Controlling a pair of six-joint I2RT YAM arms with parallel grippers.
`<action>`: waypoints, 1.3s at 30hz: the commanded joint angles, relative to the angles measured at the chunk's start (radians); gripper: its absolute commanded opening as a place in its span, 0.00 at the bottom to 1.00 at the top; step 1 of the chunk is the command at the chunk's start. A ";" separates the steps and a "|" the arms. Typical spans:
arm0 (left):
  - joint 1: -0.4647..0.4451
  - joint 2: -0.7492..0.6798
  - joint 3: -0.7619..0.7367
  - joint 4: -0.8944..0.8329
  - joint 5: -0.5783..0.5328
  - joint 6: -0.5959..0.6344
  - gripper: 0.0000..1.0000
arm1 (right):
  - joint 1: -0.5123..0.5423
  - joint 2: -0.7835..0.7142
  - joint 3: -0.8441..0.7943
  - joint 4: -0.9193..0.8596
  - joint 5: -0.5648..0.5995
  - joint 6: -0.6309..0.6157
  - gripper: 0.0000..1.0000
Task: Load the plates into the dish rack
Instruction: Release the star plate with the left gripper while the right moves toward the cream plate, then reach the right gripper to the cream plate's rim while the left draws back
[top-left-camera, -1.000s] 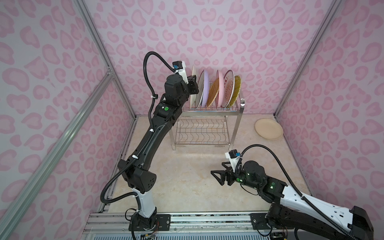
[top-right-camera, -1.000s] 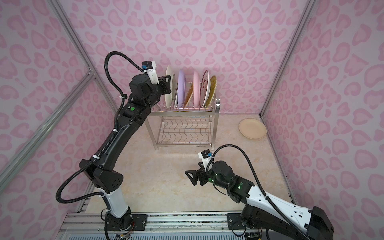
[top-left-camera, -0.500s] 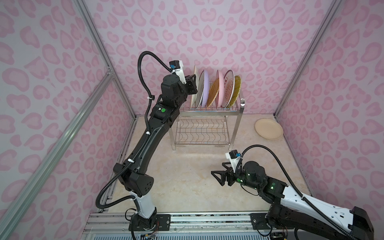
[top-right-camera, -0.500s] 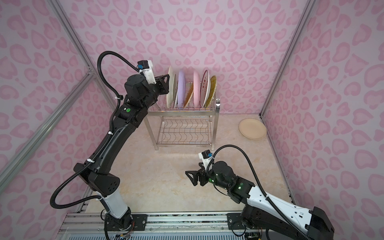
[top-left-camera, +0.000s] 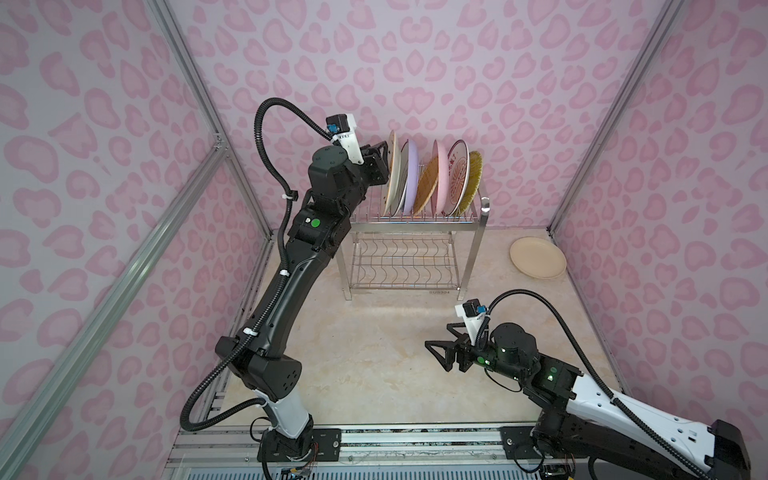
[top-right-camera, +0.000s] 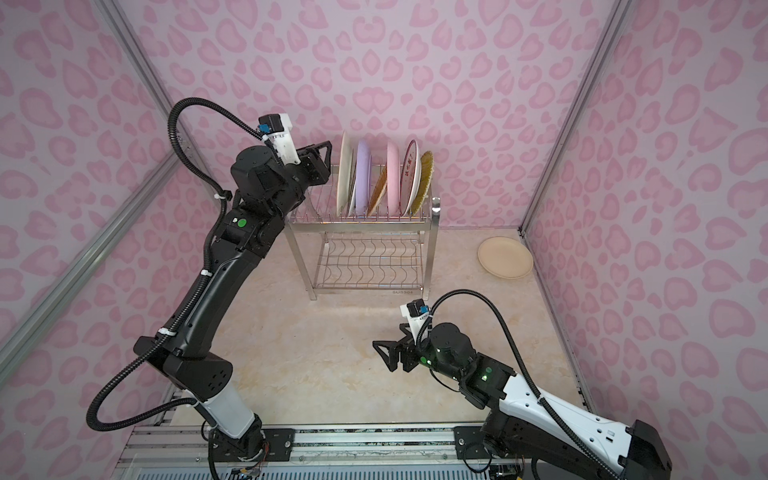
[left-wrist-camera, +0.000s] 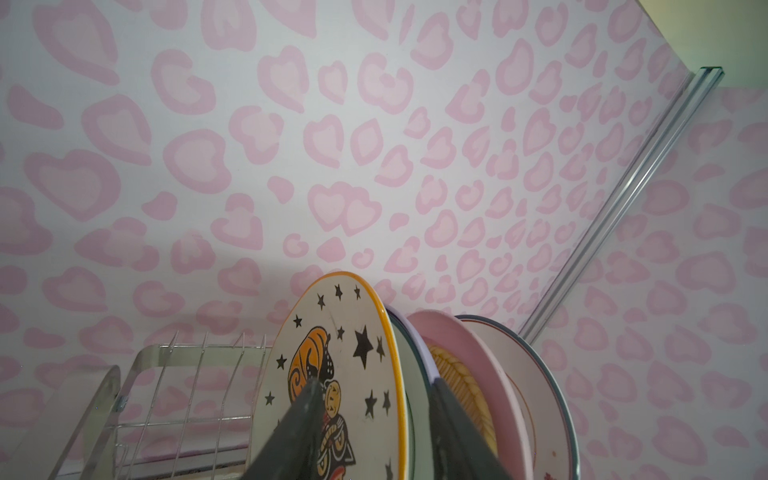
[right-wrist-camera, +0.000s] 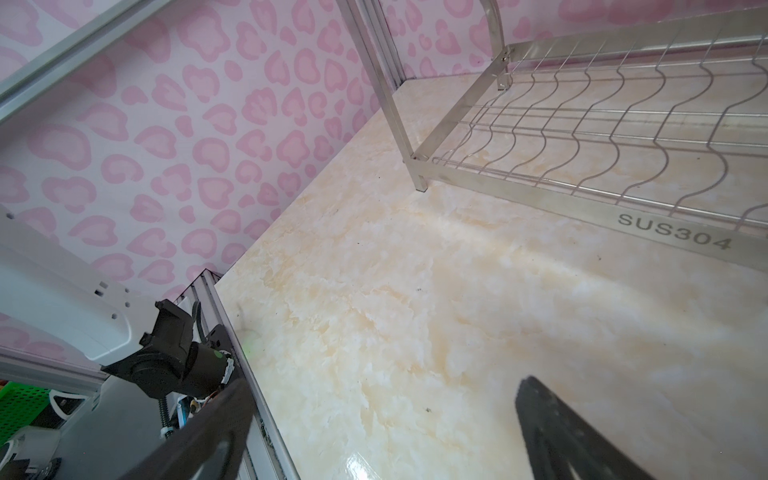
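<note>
The cream plate lies flat and clear of the dish rack, so my open right gripper should keep going toward the cream plate's near edge and close there.
The dish rack holds several plates upright in its top tier. The star-patterned plate stands at the left end, then a pale plate, the lilac plate, the orange woven one, the pink one, the ring-emblem one and the yellow one. My left gripper is open just left of the star plate, its jaws standing either side of the rim line without touching. A cream plate lies flat at the back right. My right gripper hangs open and empty over the table.
The rack's lower wavy-wire shelf is bare. Pink patterned walls with metal frame posts close in on three sides. A rail with both arm bases runs along the front edge.
My left gripper has opened and drawn slightly back to the left from the star-patterned plate, which stays in the rack. The right arm has moved slightly to the right.
</note>
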 joint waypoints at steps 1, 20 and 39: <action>0.021 -0.059 -0.023 0.003 0.037 -0.046 0.50 | -0.002 -0.019 0.029 -0.045 0.050 -0.035 0.98; 0.113 -0.881 -0.966 0.314 0.356 -0.364 0.97 | -0.174 -0.142 0.148 -0.298 0.257 0.013 0.99; 0.114 -1.335 -1.353 -0.036 0.571 -0.149 0.97 | -0.882 0.250 -0.003 0.108 -0.002 0.428 0.99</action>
